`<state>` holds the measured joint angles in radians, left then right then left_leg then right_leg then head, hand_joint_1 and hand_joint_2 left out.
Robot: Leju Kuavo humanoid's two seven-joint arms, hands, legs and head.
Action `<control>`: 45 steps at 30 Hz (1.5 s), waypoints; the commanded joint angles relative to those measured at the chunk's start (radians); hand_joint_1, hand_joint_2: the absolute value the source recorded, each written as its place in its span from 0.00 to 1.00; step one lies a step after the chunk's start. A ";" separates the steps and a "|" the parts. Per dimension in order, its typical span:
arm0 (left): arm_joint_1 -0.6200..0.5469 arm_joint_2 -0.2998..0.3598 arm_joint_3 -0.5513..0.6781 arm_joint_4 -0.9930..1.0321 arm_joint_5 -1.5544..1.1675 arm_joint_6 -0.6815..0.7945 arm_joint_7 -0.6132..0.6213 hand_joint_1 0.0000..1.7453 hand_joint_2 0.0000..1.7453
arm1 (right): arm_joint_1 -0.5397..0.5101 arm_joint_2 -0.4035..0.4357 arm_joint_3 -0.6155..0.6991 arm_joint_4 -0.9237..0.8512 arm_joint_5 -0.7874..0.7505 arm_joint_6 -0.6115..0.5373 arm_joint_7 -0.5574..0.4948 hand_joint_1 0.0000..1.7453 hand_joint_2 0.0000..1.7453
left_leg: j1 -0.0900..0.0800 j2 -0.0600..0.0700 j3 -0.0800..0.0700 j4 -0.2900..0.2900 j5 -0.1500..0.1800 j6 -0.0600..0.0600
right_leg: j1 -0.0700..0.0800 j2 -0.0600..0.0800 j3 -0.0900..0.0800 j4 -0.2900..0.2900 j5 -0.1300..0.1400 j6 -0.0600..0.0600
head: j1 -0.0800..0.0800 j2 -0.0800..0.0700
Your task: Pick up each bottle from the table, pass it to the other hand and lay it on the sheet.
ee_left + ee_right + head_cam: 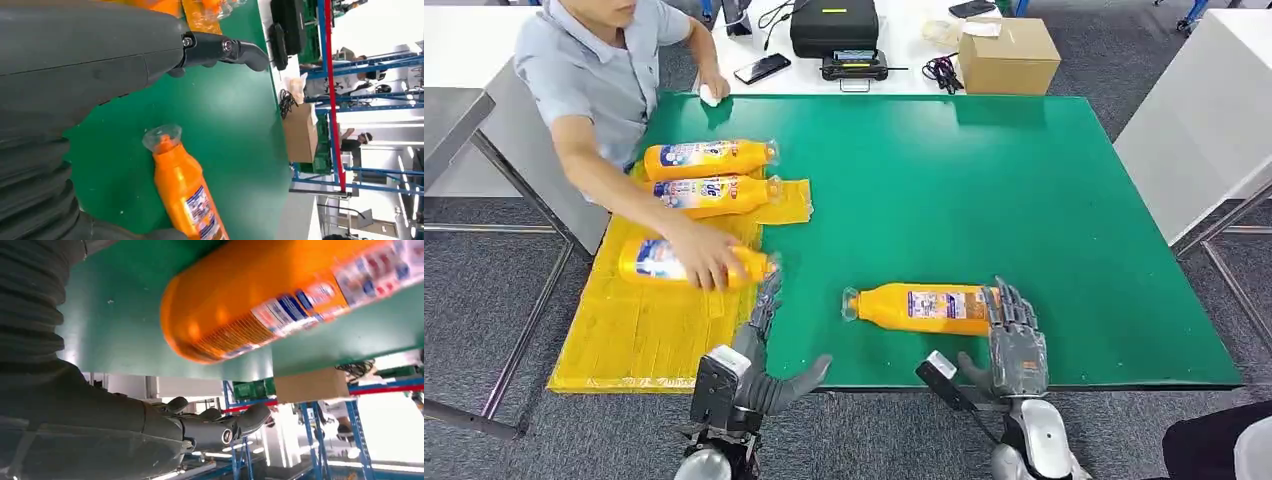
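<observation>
The orange bottle (pixel 886 304) will show its hidden front label when I turn it over, because the bottle's back label with small panels (pixel 949 305) is facing up.
An orange bottle (pixel 919 307) lies on its side on the green table (pixel 984 180), cap toward the yellow sheet (pixel 654 320). My right hand (pixel 1014 335) stands at the bottle's base with its fingers spread and holds nothing. The right wrist view shows that bottle (pixel 265 295) apart from my right hand's fingers (pixel 220 427). My left hand (pixel 759 345) is open at the sheet's edge, fingers stretched out. In the left wrist view the bottle (pixel 185 190) lies beyond the left hand's fingers (pixel 225 50). Two bottles (pixel 709 158) (pixel 714 193) lie on the sheet's far end. A person's hand (pixel 704 255) rests on a third bottle (pixel 649 260).
The person leans in from the far left, with the other hand on a white object (pixel 711 96) at the table's far edge. Behind the table stand a cardboard box (pixel 1007 55), a black case (pixel 834 25) and a phone (pixel 761 68). White tables flank both sides.
</observation>
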<state>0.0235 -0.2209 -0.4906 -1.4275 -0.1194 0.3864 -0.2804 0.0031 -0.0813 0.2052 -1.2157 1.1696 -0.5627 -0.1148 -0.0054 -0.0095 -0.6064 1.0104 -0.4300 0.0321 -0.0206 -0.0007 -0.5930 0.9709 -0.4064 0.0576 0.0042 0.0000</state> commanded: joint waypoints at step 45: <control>-0.039 0.041 -0.083 0.027 -0.179 -0.048 0.147 0.00 1.00 | -0.305 -0.093 0.155 0.255 -0.027 0.395 0.160 0.00 1.00 | 0.001 0.002 0.006 -0.001 -0.002 -0.002 | 0.001 0.002 0.006 -0.001 -0.001 -0.003 | 0.000 0.000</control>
<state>0.0075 -0.2174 -0.5520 -1.4340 -0.2934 0.3525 -0.1461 -0.2436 -0.1579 0.3288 -1.0738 1.1818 -0.2102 0.0553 -0.0056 -0.0096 -0.6065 1.0105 -0.4298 0.0322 -0.0207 -0.0008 -0.5928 0.9709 -0.4062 0.0578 0.0038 0.0000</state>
